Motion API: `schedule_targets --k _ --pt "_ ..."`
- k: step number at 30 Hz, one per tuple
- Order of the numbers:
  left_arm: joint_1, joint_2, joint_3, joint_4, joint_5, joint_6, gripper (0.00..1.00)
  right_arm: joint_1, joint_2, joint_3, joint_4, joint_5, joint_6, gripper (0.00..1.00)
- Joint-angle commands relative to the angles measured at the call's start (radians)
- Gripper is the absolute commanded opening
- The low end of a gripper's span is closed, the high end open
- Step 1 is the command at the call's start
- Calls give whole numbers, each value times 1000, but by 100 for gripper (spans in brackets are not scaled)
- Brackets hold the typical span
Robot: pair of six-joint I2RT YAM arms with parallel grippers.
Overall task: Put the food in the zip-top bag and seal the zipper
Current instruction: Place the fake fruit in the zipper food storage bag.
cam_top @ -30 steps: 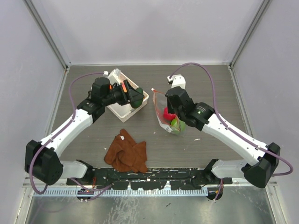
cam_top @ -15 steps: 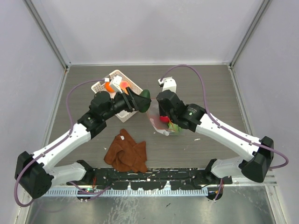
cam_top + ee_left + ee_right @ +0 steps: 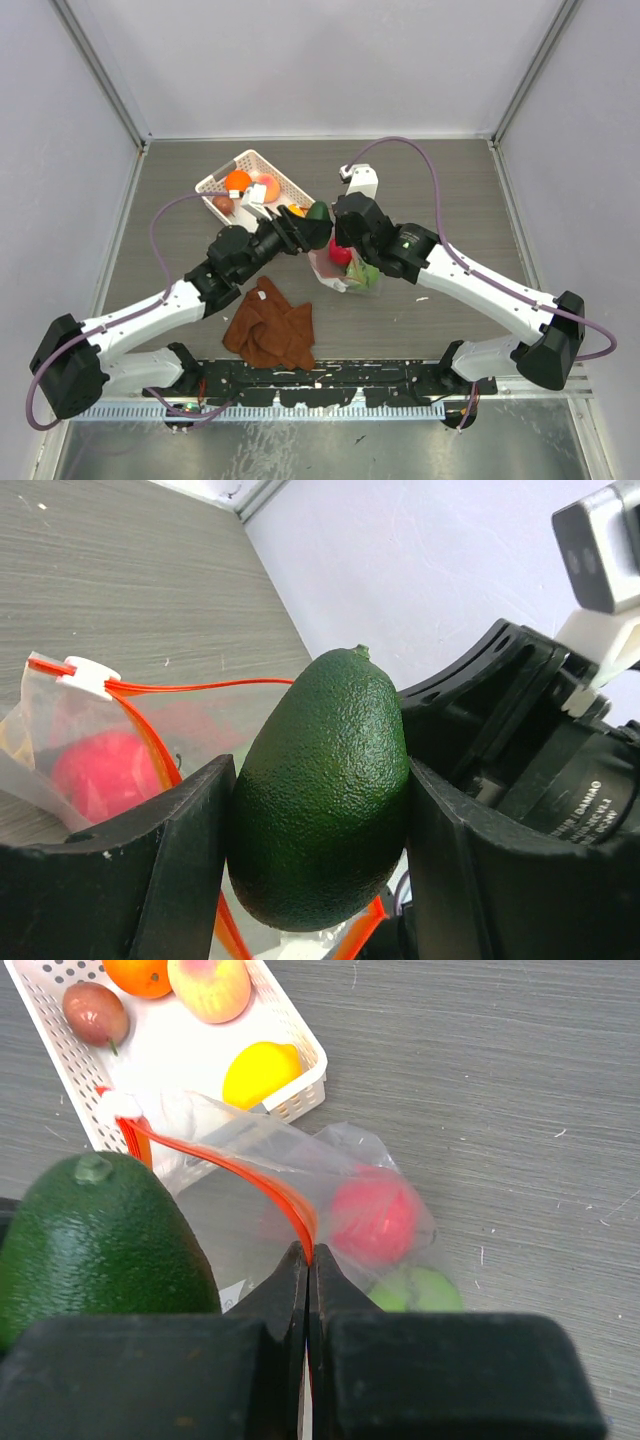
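Note:
The zipper is raised and the avocado [image 3: 318, 790] is over the bag's opening, so my left gripper should keep going to the opening's middle [image 3: 326, 257] and let go there.
My left gripper [image 3: 312, 228] is shut on a dark green avocado [image 3: 320, 790], held just above the open mouth of the clear zip-top bag [image 3: 290, 1200]. The avocado also shows in the top view [image 3: 318, 212] and the right wrist view [image 3: 100, 1240]. My right gripper [image 3: 308, 1260] is shut on the bag's orange-red zipper strip [image 3: 240, 1175] and holds the mouth up. A red fruit [image 3: 372, 1215] and a bright green fruit [image 3: 415, 1290] lie inside the bag. An orange [image 3: 238, 181], a peach-pink fruit [image 3: 267, 188], a yellow fruit [image 3: 260, 1075] and a brown fruit [image 3: 95, 1012] sit in the basket.
The white lattice basket [image 3: 215, 183] stands at the back left of the wooden table. A brown cloth [image 3: 270, 325] lies crumpled at the front, near the arm bases. Grey walls close the table on three sides.
My left gripper has carried the avocado from the basket rightward to the bag's mouth. My right gripper has shifted the bag a little left and kept hold of the zipper strip.

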Motion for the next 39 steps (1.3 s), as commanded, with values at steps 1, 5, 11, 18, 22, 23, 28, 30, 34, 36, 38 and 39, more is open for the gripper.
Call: schedule_targets --k 1,5,11,18,22,23,28,30,34,36,38,39 --pt "-39 4 -27 147 -138 43 7 7 -16 13 75 5 36 0" --pt "-56 10 -32 110 -164 58 14 7 -29 10 77 16 40 0" --pt "-74 -10 -43 12 -211 90 27 7 -48 -2 89 19 36 0" --pt "-76 -28 -32 -60 -171 122 45 7 -55 -11 95 27 32 0" --pt "-77 -37 -16 -101 -138 131 57 7 -57 -11 95 30 30 0" --pt "-76 -40 -14 -104 -131 131 61 7 -57 -12 96 31 29 0" --pt "-76 -47 1 -130 -107 142 74 7 -53 -14 97 34 28 0" --pt "-76 -49 10 -145 -103 144 79 7 -53 -14 98 34 27 0" --pt "-77 -56 27 -174 -102 151 84 7 -55 -17 98 38 26 0" --pt "-77 -66 37 -193 -103 155 85 7 -58 -20 99 44 25 0" --pt "-75 -78 54 -231 -110 164 87 7 -63 -25 95 55 24 0" --pt "-75 -84 66 -253 -116 173 87 7 -67 -27 93 63 23 0"
